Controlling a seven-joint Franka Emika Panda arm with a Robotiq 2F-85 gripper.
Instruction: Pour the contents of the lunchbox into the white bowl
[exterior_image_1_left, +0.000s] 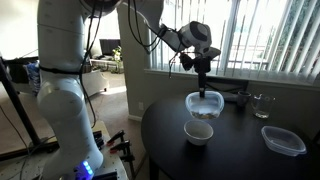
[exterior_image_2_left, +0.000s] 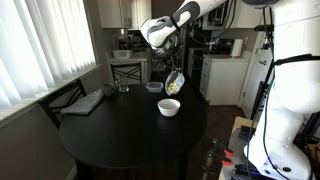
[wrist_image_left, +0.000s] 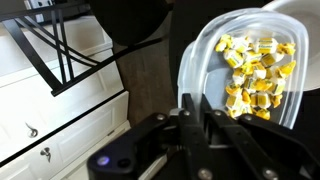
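Note:
The yellowish pieces (wrist_image_left: 260, 72) stay bunched inside the lunchbox at this tilt, so my gripper should swing it back and tip it steeper over the white bowl (exterior_image_1_left: 198, 132).
My gripper (exterior_image_1_left: 205, 84) is shut on the rim of the lunchbox (exterior_image_1_left: 205, 104), a small clear plastic container held tilted in the air just above the white bowl (exterior_image_1_left: 199, 133). In the other exterior view the lunchbox (exterior_image_2_left: 174, 84) hangs steeply tipped over the white bowl (exterior_image_2_left: 169, 107). In the wrist view the gripper (wrist_image_left: 188, 108) pinches the lunchbox (wrist_image_left: 210, 60) wall, and several yellowish pieces (wrist_image_left: 258, 68) lie bunched at one side inside it. The bowl stands on the round dark table (exterior_image_1_left: 240, 150).
A larger clear container (exterior_image_1_left: 283, 140) without contents lies on the table near its edge, and it also shows at the table's far side (exterior_image_2_left: 153, 87). A glass (exterior_image_1_left: 261, 104) and a dark object (exterior_image_1_left: 235, 96) stand by the window. A folded cloth (exterior_image_2_left: 84, 102) lies on the table.

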